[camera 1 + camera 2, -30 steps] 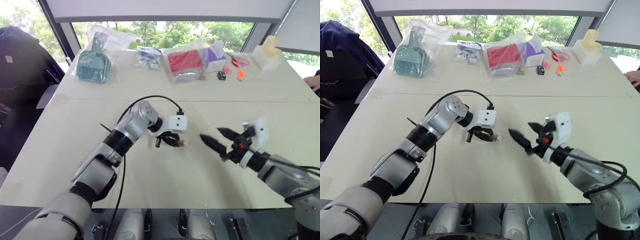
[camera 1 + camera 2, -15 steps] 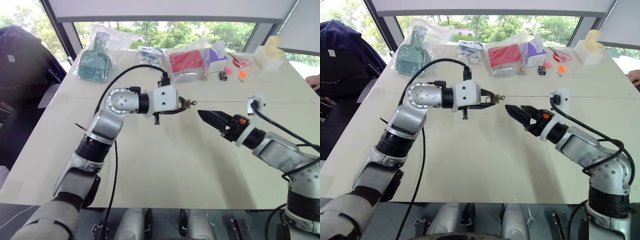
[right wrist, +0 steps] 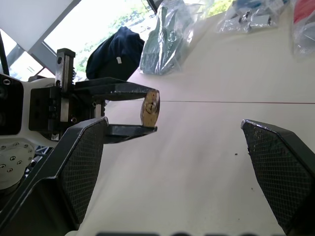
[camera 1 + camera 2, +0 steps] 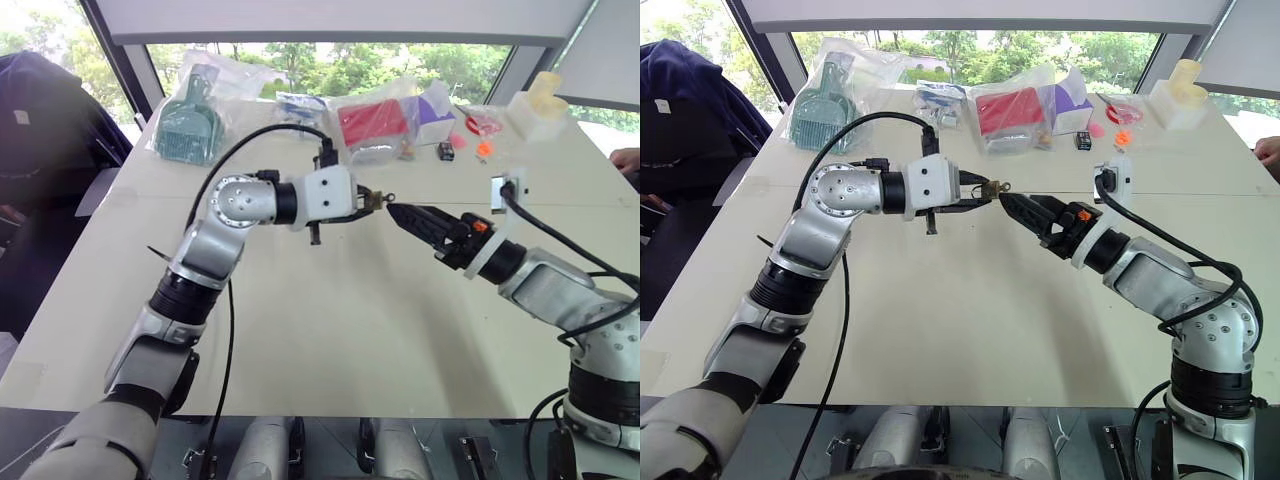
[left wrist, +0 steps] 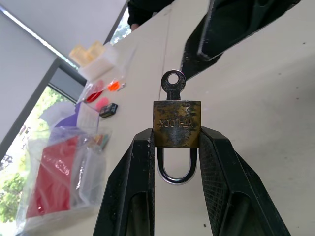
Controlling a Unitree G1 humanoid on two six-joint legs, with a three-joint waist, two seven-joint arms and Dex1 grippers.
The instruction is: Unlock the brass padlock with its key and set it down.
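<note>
The padlock's shackle (image 5: 177, 180) sits back between my left gripper's fingers. My right gripper should take over the padlock's body (image 5: 177, 124) so that the shackle is free for my left gripper.
My left gripper (image 5: 176, 135) is shut on the brass padlock (image 5: 177, 124) and holds it level above the table (image 4: 330, 320). Its silver shackle (image 5: 176, 172) hangs back between the fingers. The key (image 5: 173, 86) sits in the padlock's body, its round head pointing away from the fingers toward my right gripper (image 4: 396, 213). That gripper is open and level, its black fingertips just short of the key. Between the wide-apart right fingers (image 3: 83, 162), the padlock (image 3: 150, 108) is seen edge-on.
Along the table's far edge lie a bagged green brush (image 4: 185, 125), a bagged red item (image 4: 372, 125), a small black box (image 4: 444, 151) and a white and yellow piece (image 4: 535, 105). A person's hand (image 4: 627, 160) rests at the far right. A dark jacket (image 4: 40, 120) hangs left of the table.
My left gripper lifted the padlock up off the table and turned it level. My right gripper rose and came in toward the key, staying open.
</note>
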